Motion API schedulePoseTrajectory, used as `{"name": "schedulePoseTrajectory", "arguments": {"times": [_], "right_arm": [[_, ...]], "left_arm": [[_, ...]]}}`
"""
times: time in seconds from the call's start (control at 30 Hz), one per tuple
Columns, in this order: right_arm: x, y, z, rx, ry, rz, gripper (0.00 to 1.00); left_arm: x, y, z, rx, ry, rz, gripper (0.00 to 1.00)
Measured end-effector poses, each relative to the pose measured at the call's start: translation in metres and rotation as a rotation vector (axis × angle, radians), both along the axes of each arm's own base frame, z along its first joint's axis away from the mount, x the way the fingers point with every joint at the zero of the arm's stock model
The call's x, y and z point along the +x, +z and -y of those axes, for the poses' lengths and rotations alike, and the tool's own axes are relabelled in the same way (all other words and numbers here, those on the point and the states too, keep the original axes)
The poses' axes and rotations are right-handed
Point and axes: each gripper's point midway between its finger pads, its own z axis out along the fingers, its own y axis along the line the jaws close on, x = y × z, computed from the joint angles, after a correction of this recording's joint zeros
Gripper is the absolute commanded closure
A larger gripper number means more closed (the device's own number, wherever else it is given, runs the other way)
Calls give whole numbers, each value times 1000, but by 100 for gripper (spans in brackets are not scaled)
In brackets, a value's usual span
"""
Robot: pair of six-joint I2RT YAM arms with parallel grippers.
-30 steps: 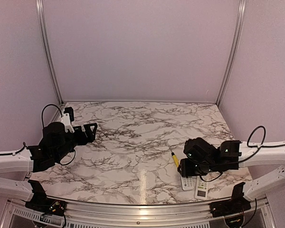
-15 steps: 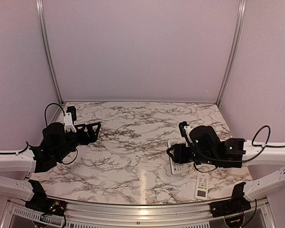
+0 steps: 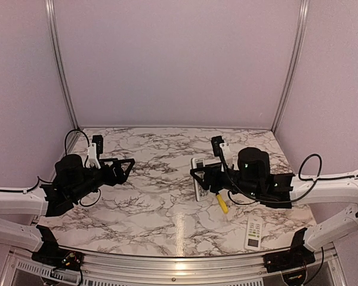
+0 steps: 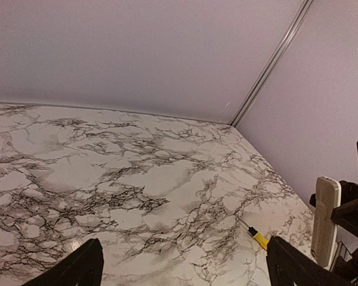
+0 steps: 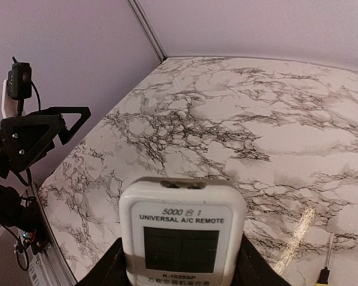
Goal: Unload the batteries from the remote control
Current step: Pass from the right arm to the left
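The remote control is upright, and its lower end (image 3: 201, 194) is free below my right gripper. My left gripper should keep moving toward that end and close there.
A white remote control (image 5: 182, 229) marked "UNIVERSAL A/C REMOTE" is held off the table, screen toward the right wrist camera. My right gripper (image 5: 182, 271) is shut on its sides. From above, the remote control (image 3: 199, 164) and right gripper (image 3: 204, 179) hover over the middle of the table. My left gripper (image 3: 124, 168) stands open and empty at the left, apart from the remote; between its fingers (image 4: 86, 269) I see only bare marble. The left wrist view catches the remote (image 4: 325, 220) edge-on at far right. The batteries are hidden.
A yellow-handled screwdriver (image 3: 222, 202) lies on the marble table (image 3: 161, 196) just under my right arm; it also shows in the left wrist view, screwdriver (image 4: 256, 236). A second white remote (image 3: 253, 232) lies near the front right edge. Purple walls enclose the table.
My right arm lifted the remote from the front right of the table and carried it left and back toward the middle. My left arm reached a little toward the centre, still open.
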Motion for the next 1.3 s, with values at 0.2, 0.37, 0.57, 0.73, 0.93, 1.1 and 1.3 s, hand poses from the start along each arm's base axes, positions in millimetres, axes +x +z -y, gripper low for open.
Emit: {"name": "schedulePoseTrajectory", "arguments": {"times": [0.2,0.37,0.57,0.73,0.93,1.1,1.3], "right_arm": [[-1,8,-17,36,78,62,100],[-3,14,-32,76,143,94,100],[-6,21,-46,125,206,119,100],[-8,27,-52,161,234,142,100],[-12,36,-60,214,275,174,100],[-19,59,-63,307,316,220,100],[-27,66,-66,384,368,222,100]], "left_arm": [[-18,-3,14,-29,-130,3,1],[-36,0,27,-67,-257,11,1],[-59,14,38,-126,-397,57,1],[-70,18,42,-151,-463,73,1],[-78,24,49,-189,-531,88,1],[-85,26,51,-221,-576,91,1],[-95,31,52,-264,-624,94,2]]}}
